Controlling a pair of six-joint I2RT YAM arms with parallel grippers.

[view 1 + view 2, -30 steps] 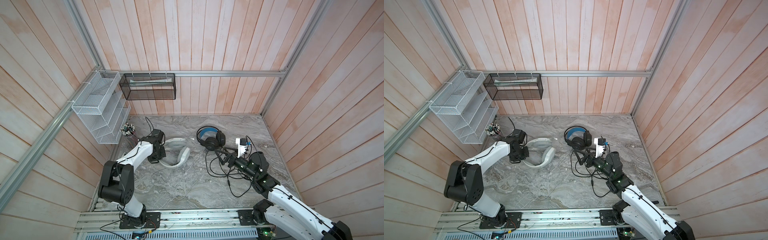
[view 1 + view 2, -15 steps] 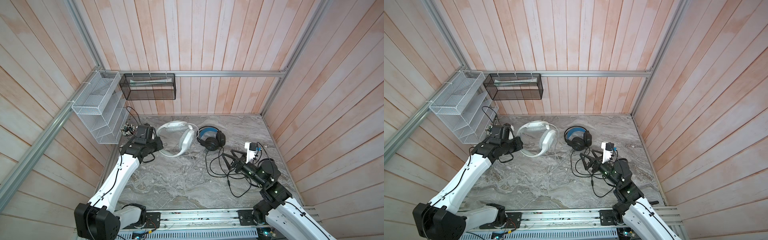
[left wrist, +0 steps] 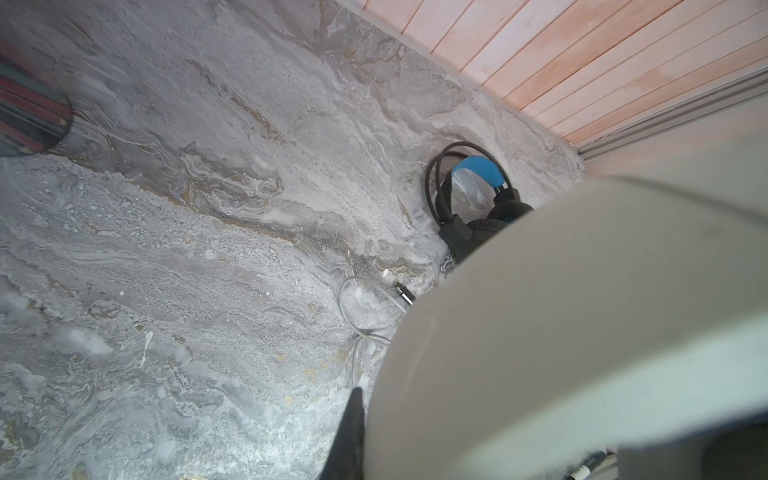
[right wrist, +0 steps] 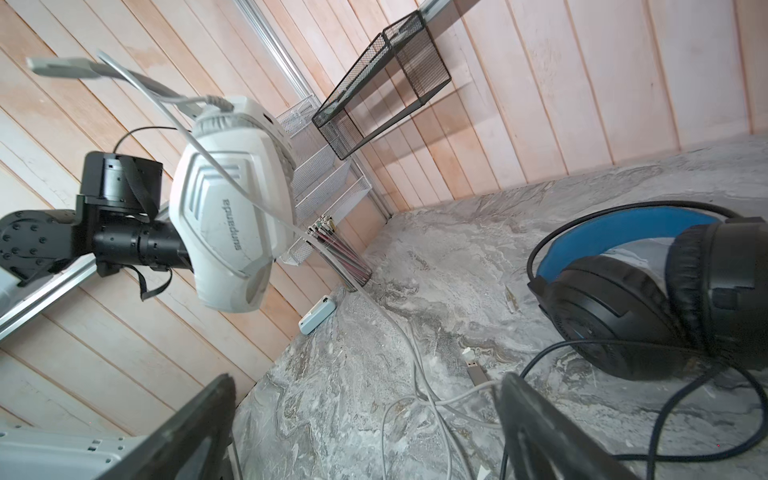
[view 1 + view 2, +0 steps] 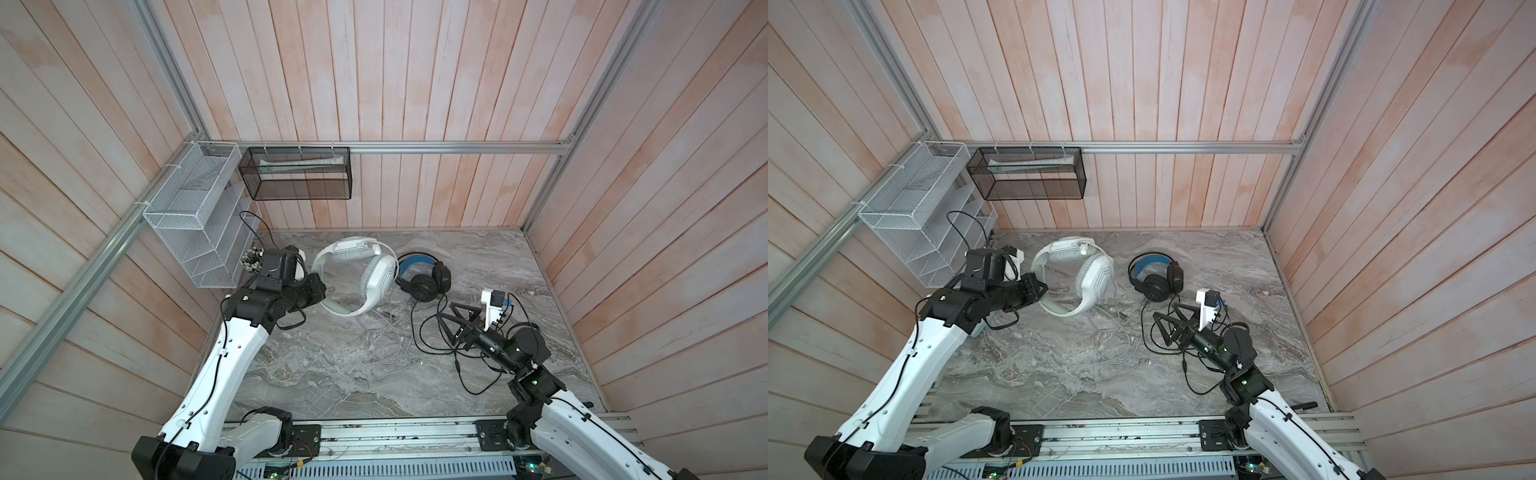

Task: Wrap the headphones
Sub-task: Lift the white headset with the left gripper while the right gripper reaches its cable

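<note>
The robot's right gripper should pinch the cable (image 4: 342,273) under the earcup and take it around the earcups, with the left gripper on the white headband and the cable trailing loose (image 4: 421,366).
The white headphones (image 5: 357,270) hang above the table with my left gripper (image 5: 318,291) shut on their headband (image 3: 582,332), which fills much of the left wrist view beside one black finger (image 3: 349,436). Their grey-white cable (image 5: 390,345) trails down from an earcup (image 4: 232,199) onto the marble, ending in a plug (image 4: 476,374). The black headphones (image 5: 422,280) with a blue-lined band lie on the table, and their black cable (image 5: 432,345) loops loosely in front of them. My right gripper (image 5: 445,318) stands open just in front of the black headphones (image 4: 648,299), over the cables, holding nothing.
A white wire rack (image 5: 195,224) and a black mesh basket (image 5: 297,172) hang on the back-left walls. A cup of pencils (image 5: 251,259) stands in the back-left corner, and a small white box (image 4: 316,320) lies by the left wall.
My left arm has lifted the white headphones off the table and carried them up and back. My right gripper has drawn back a little from the black headphones, staying open.
</note>
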